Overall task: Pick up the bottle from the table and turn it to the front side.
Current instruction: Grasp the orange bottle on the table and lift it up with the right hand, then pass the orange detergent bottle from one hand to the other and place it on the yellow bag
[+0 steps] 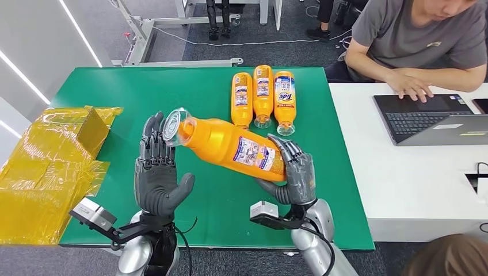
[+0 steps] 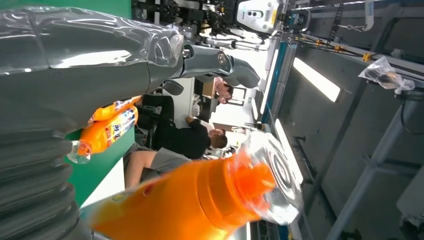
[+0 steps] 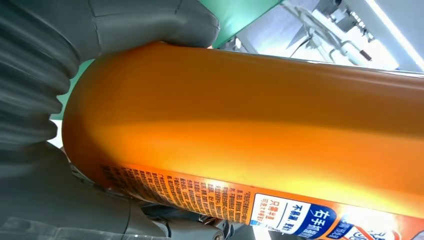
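Observation:
I expect the hidden side of the orange bottle [image 1: 217, 141] to show a big Tide label when I turn the bottle over, because the small-print back label [image 1: 255, 154] is facing up.
An orange bottle [image 1: 230, 145] with a clear cap hangs tilted above the green table [image 1: 172, 98], its back label with small print facing up. My right hand [image 1: 290, 169] grips its base end. The same bottle [image 3: 250, 125] shows close up in the right wrist view, against the thumb [image 3: 150, 22]. My left hand [image 1: 156, 172] stands open beside the cap end, palm toward the bottle, fingers upright just behind the cap [image 2: 272, 175]. Whether those fingers touch the cap is unclear.
Three more orange bottles [image 1: 263, 95] lie side by side at the table's far edge. Yellow plastic wrap and a box [image 1: 52, 161] cover the left end. A person [image 1: 420, 40] works at a laptop [image 1: 426, 118] on the white table to the right.

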Robot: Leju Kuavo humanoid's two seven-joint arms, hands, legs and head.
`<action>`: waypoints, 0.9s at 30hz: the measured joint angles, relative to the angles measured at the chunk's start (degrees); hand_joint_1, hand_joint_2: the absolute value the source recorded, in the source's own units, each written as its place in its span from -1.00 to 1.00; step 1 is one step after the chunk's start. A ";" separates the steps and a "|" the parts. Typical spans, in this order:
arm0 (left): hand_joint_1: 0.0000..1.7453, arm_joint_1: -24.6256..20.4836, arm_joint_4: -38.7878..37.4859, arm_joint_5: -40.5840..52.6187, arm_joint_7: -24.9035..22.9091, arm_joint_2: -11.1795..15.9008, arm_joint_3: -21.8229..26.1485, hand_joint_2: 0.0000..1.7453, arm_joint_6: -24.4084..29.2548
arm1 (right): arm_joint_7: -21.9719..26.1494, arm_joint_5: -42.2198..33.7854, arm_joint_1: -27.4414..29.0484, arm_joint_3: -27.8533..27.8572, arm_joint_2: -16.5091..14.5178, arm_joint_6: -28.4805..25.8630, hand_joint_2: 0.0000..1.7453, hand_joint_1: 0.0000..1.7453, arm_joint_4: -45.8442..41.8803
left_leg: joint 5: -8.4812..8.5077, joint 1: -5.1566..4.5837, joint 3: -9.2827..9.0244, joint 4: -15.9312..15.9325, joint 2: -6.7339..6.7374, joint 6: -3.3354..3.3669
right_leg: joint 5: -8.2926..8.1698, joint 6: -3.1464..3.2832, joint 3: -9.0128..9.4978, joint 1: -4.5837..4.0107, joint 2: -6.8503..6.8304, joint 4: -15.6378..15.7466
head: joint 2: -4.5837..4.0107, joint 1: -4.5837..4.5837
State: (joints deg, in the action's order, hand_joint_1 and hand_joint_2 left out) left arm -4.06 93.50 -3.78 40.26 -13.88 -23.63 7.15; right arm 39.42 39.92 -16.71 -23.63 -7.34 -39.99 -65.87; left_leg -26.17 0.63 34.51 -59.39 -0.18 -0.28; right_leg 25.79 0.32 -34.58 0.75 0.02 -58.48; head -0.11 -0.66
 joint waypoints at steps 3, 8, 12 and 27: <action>-1.00 0.07 0.00 0.00 0.00 -0.08 0.00 1.00 -0.37 | -2.32 -0.72 -1.86 -1.84 0.03 0.95 1.00 1.00 2.27 | 0.00 0.00 0.00 0.00 0.04 0.00 | 0.00 0.00 -0.01 0.00 0.04 -0.01 | 0.00 -0.01; -1.00 0.72 0.00 0.06 0.00 -0.08 0.14 1.00 -0.64 | -9.54 -1.42 -5.89 -7.78 0.78 4.05 1.00 1.00 6.74 | 0.00 0.00 -0.01 0.00 0.04 0.00 | 0.00 0.00 -0.02 0.00 0.04 -0.01 | 0.00 0.00; -1.00 1.01 0.00 -0.16 0.00 -0.04 0.71 1.00 -0.66 | -10.54 -2.42 -8.20 -11.15 1.30 5.72 1.00 1.00 8.96 | 0.00 0.00 0.01 0.00 0.04 0.00 | 0.00 0.00 -0.02 0.00 0.04 -0.01 | 0.00 0.00; -1.00 1.27 0.00 -1.03 0.38 -0.06 3.38 1.00 -1.72 | -8.68 -9.16 -16.46 -19.35 1.50 11.57 1.00 1.00 15.53 | 0.01 0.00 0.01 0.00 0.03 0.00 | 0.00 0.00 -0.03 0.00 0.03 0.00 | 0.00 -0.01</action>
State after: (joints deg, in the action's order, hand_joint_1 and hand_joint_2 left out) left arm -2.80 93.50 -4.81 40.64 -13.94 -20.24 5.43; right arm 30.75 30.76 -33.17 -42.98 -5.85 -28.41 -50.34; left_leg -26.16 0.63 34.52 -59.40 -0.15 -0.27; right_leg 25.79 0.33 -34.61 0.75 0.05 -58.48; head -0.11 -0.67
